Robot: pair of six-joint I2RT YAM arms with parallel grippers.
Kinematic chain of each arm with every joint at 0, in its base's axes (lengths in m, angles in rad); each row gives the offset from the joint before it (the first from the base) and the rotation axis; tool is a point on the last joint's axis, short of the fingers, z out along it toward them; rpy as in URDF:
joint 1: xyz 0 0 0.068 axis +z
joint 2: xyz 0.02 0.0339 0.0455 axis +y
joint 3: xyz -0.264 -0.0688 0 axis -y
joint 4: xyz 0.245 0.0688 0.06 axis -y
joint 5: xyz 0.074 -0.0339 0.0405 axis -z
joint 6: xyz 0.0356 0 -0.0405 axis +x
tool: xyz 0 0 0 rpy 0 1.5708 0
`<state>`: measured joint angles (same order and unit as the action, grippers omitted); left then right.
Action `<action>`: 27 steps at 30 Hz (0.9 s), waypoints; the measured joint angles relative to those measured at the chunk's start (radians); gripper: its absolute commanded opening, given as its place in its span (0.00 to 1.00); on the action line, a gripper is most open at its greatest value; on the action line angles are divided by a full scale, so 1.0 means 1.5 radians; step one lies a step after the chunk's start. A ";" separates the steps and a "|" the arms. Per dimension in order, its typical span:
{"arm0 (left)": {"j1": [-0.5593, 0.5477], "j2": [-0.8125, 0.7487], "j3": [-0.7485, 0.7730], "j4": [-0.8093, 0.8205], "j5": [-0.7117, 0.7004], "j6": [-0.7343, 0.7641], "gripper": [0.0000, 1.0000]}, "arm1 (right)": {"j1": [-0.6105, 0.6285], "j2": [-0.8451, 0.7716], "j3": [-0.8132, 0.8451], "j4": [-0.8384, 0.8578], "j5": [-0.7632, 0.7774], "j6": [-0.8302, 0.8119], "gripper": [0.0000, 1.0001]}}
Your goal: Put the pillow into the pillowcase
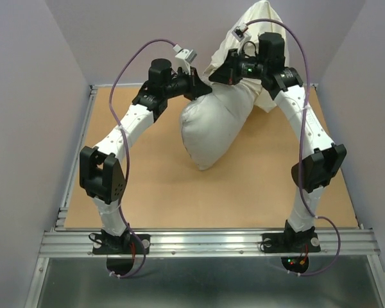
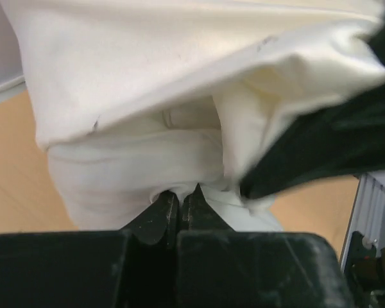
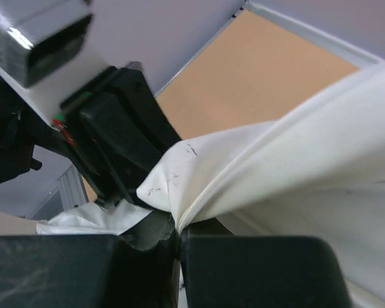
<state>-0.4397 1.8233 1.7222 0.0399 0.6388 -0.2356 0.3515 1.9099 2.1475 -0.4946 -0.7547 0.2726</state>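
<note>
Next, my right gripper opens after I lay the pillow (image 1: 208,128) and the raised pillowcase flat, and only then should I take the hem (image 3: 212,183) by its far edge. The pillow is bulging out of the pillowcase's opening.
The pillow (image 1: 210,131) hangs puffy and greyish-white over the table's far middle, its far end tucked under the cream pillowcase (image 1: 256,29). The pillowcase is lifted up against the back wall. My left gripper (image 1: 202,88) is shut, pinching a fold of the whiter pillow fabric (image 2: 128,173) at its tips (image 2: 181,192); cream pillowcase cloth (image 2: 179,58) hangs above it. My right gripper (image 1: 219,74) is shut on the pillowcase's hemmed edge (image 3: 244,173), which runs into the closed jaws (image 3: 178,228). The two grippers are close together at the pillowcase's mouth.
The tan tabletop (image 1: 154,186) is ringed by a metal rail (image 1: 205,240), with grey walls close on three sides. The right arm's black body (image 2: 333,141) crowds the left wrist view. The left wrist and its camera (image 3: 38,38) crowd the right wrist view.
</note>
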 measured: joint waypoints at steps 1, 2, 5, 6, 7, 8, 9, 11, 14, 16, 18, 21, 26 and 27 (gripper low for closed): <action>0.005 -0.013 -0.020 0.025 -0.003 -0.018 0.00 | -0.012 0.004 0.007 -0.007 -0.014 0.002 0.00; 0.008 -0.026 -0.037 0.043 -0.005 -0.032 0.00 | -0.024 0.010 0.023 -0.031 -0.029 0.000 0.01; 0.030 -0.053 -0.069 0.072 -0.008 -0.060 0.00 | -0.066 0.011 0.041 -0.092 -0.036 -0.030 0.00; 0.043 -0.062 -0.077 0.079 -0.008 -0.066 0.00 | -0.073 -0.005 0.022 -0.104 -0.020 -0.045 0.01; 0.057 -0.070 -0.085 0.084 -0.009 -0.070 0.00 | -0.075 -0.019 0.001 -0.113 -0.008 -0.057 0.01; 0.073 -0.077 -0.093 0.088 -0.009 -0.074 0.00 | -0.076 -0.041 -0.027 -0.130 0.005 -0.070 0.00; 0.091 -0.087 -0.101 0.091 -0.008 -0.077 0.00 | -0.075 -0.066 -0.060 -0.154 0.014 -0.084 0.00; 0.106 -0.101 -0.119 0.104 -0.009 -0.080 0.00 | -0.065 -0.090 -0.090 -0.176 0.011 -0.092 0.01; 0.109 -0.118 -0.149 0.141 -0.014 -0.087 0.00 | -0.007 -0.073 -0.068 -0.186 -0.007 -0.083 0.00; 0.094 -0.117 -0.150 0.156 -0.016 -0.092 0.00 | 0.049 -0.034 -0.023 -0.169 -0.016 -0.050 0.00; 0.067 -0.113 -0.150 0.181 -0.015 -0.098 0.00 | 0.085 0.020 0.046 -0.151 -0.030 0.010 0.00; 0.059 -0.113 -0.143 0.206 -0.030 -0.096 0.00 | 0.094 0.133 0.199 -0.147 -0.060 0.094 0.01; 0.076 -0.111 -0.142 0.205 -0.014 -0.092 0.00 | 0.034 0.137 0.225 -0.061 -0.050 0.151 0.01; 0.076 -0.111 -0.142 0.207 -0.010 -0.085 0.00 | 0.023 0.129 0.223 -0.043 -0.042 0.151 0.01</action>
<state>-0.3260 1.6566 1.5097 0.3504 0.6243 -0.3634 0.3866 2.1036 2.4821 -0.5587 -0.8185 0.4995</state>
